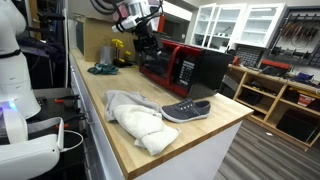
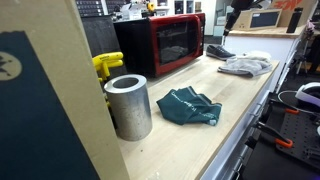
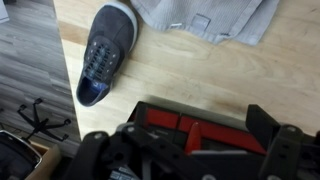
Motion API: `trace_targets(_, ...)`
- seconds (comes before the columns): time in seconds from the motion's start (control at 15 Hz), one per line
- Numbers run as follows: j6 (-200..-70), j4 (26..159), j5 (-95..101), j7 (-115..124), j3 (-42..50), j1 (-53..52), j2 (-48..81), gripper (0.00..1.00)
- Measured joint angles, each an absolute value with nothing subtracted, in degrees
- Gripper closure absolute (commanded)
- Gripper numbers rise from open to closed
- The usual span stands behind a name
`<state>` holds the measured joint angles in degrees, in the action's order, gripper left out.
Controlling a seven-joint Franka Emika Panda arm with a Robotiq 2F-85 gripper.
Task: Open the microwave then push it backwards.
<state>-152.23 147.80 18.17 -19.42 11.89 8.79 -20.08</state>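
I should keep moving my gripper forward until my open fingers are on either side of the handle, then close them, because the microwave's red handle is in line with the gap between them.
The microwave has a glossy red front and a black casing and stands on the wooden counter; its door looks shut in both exterior views. My gripper is in front of its door, a little away from the handle. In the wrist view the red front lies right below my gripper. The two dark fingers are spread wide apart and hold nothing.
A grey shoe and a whitish cloth lie on the counter in front of the microwave. A teal cloth, a metal cylinder and a yellow object sit at its other side.
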Motion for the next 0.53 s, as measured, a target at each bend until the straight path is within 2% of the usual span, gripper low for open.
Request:
trace_targets(0.4,-157.56,133.13,14.26,-19.65,10.53,5.80,-5.11,0.00)
trace_targets(0.47,-157.65,130.84,12.94,-19.97,9.96,5.34,-2.82,0.07)
trace_targets(0.53,-157.71,128.84,11.93,-20.06,9.30,5.11,-0.82,0.26)
